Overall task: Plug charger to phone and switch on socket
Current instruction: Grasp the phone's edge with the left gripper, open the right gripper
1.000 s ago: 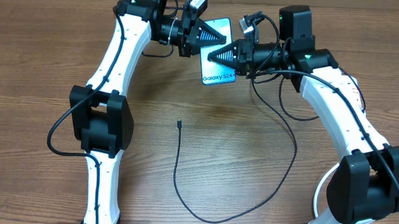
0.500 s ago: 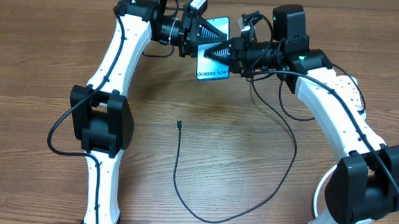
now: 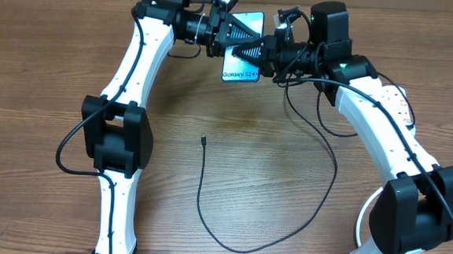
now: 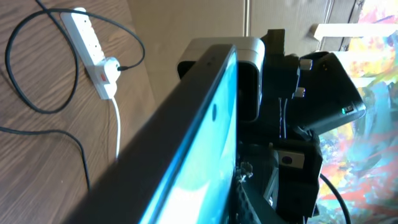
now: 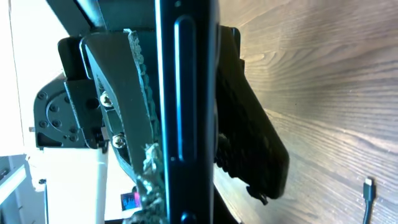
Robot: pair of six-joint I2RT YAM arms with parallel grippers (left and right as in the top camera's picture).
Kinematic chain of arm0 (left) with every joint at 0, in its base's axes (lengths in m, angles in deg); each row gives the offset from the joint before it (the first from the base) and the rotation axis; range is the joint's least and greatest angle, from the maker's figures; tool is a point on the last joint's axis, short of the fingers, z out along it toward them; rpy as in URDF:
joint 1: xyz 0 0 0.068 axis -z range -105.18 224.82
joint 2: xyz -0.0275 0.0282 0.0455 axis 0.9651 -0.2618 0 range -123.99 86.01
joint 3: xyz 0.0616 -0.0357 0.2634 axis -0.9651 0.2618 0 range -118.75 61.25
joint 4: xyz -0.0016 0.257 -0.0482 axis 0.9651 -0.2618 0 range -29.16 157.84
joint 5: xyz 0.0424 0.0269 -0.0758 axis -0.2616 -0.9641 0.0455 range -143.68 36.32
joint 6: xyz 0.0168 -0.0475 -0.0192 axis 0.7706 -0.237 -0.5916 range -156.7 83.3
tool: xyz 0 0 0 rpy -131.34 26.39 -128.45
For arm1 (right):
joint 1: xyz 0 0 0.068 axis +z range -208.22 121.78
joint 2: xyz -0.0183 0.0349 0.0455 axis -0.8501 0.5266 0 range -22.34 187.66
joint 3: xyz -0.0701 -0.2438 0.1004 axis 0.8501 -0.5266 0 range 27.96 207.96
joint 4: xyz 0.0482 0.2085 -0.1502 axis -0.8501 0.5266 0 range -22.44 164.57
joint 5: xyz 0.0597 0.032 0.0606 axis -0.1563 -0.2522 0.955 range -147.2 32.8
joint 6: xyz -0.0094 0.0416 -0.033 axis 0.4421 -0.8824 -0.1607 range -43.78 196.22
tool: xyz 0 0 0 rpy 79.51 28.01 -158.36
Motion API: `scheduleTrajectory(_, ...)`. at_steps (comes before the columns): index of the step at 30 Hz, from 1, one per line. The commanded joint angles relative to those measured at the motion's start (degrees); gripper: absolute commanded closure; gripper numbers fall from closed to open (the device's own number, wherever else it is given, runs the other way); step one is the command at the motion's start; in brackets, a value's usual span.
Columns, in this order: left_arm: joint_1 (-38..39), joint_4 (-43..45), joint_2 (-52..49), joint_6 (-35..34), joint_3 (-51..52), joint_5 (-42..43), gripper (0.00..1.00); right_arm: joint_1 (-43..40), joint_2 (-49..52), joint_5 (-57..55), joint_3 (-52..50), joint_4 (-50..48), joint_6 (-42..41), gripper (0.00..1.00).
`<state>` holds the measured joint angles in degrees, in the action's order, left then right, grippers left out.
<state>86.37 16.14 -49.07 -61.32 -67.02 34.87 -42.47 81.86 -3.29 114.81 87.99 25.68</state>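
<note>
My right gripper is closed on the phone (image 3: 240,74) that my left gripper is closing on. Next, my right gripper should open, move away from the phone and grab the charger's cable just behind the plug (image 3: 203,141).
The phone (image 3: 241,55), cyan screen with "Galaxy S24" text, hangs above the table near its far edge, gripped from both sides. My left gripper (image 3: 253,40) is shut on it from the left, and my right gripper (image 3: 256,51) is shut on it from the right. In the left wrist view, the screen (image 4: 205,155) is a narrow slanted strip. The right wrist view shows its dark side edge (image 5: 183,124). The charger (image 3: 200,190), a thin black cable, loops over the table, its plug tip (image 3: 203,140) lying loose in the middle. The socket (image 3: 399,100) is partly hidden behind my right arm.
The white power strip (image 4: 84,31) lies on the wood with a plug inserted and its thick white cord (image 4: 117,127) trailing away. The cable's tip (image 5: 368,190) rests on bare wood below the phone. A white cord (image 3: 367,218) curves past the right arm's base.
The phone and both grippers have shifted a little toward the far edge, and the phone has turned from slanted to nearly square. The cable has not moved.
</note>
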Motion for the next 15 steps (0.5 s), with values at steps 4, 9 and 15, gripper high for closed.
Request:
scheduleTrajectory(4, 0.0, 7.2, 0.9, -8.8, -1.3, 2.0, 0.95, -0.3, -1.3, -2.8, 0.9, 0.9, -2.2, 0.96)
scheduleTrajectory(9, 0.0, 7.2, 0.9, -8.8, -1.3, 2.0, 0.96, -0.3, -1.3, -2.9, 0.9, 0.9, -2.2, 0.96)
scheduleTrajectory(15, 0.0, 7.2, 0.9, -8.9, -1.3, 2.0, 0.96, -0.3, -1.3, -2.9, 0.9, 0.8, -1.9, 0.71)
